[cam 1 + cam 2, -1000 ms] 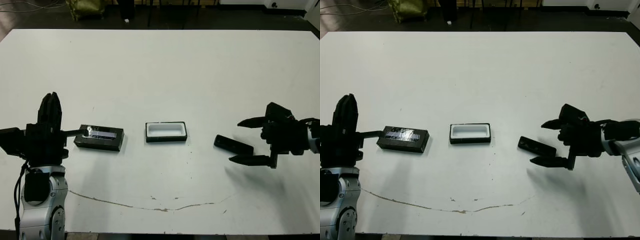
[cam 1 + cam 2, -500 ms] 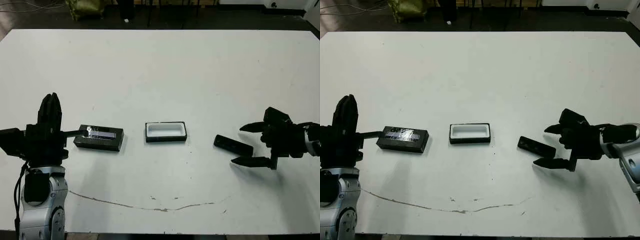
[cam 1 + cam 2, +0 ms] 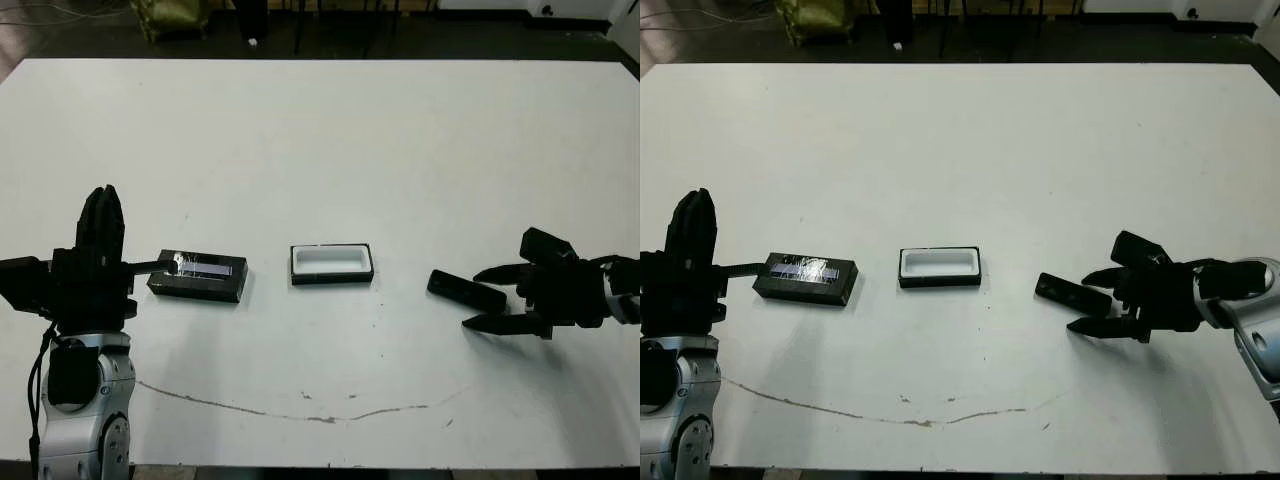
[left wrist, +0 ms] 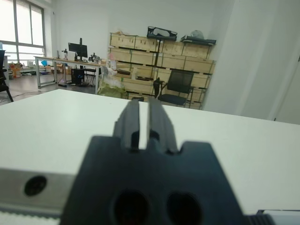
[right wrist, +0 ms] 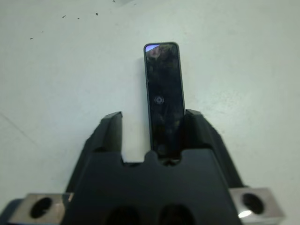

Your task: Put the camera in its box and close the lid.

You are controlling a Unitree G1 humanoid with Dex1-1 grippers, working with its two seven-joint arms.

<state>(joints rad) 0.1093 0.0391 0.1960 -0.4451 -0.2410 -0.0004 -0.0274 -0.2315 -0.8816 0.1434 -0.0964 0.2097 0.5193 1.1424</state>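
The camera (image 3: 467, 291) will settle down inside the lining's rim when I lower it into the box, because the white lining has a long, narrow hollow (image 3: 332, 260).
The camera (image 3: 465, 290), a slim black bar, lies flat on the table right of centre. My right gripper (image 3: 473, 300) is open and low over the table, its fingers on either side of the camera's right end. In the right wrist view the camera (image 5: 163, 93) runs between the fingers (image 5: 108, 131), close to one of them. The box (image 3: 332, 263), open with its white lining showing, sits at the middle. The lid (image 3: 198, 275), with its shiny strip up, lies to the box's left. My left gripper (image 3: 101, 215) points upward left of the lid, shut on nothing.
A thin brown crack line (image 3: 300, 410) runs across the white table near its front edge. Beyond the table's far edge, the floor is dark and holds an olive bag (image 3: 170, 15). The left wrist view shows a room with shelves and a chair (image 4: 178, 86).
My right gripper has dropped lower and moved left, so its open fingers now flank the camera's end. The camera, box, lid and left arm have not moved.
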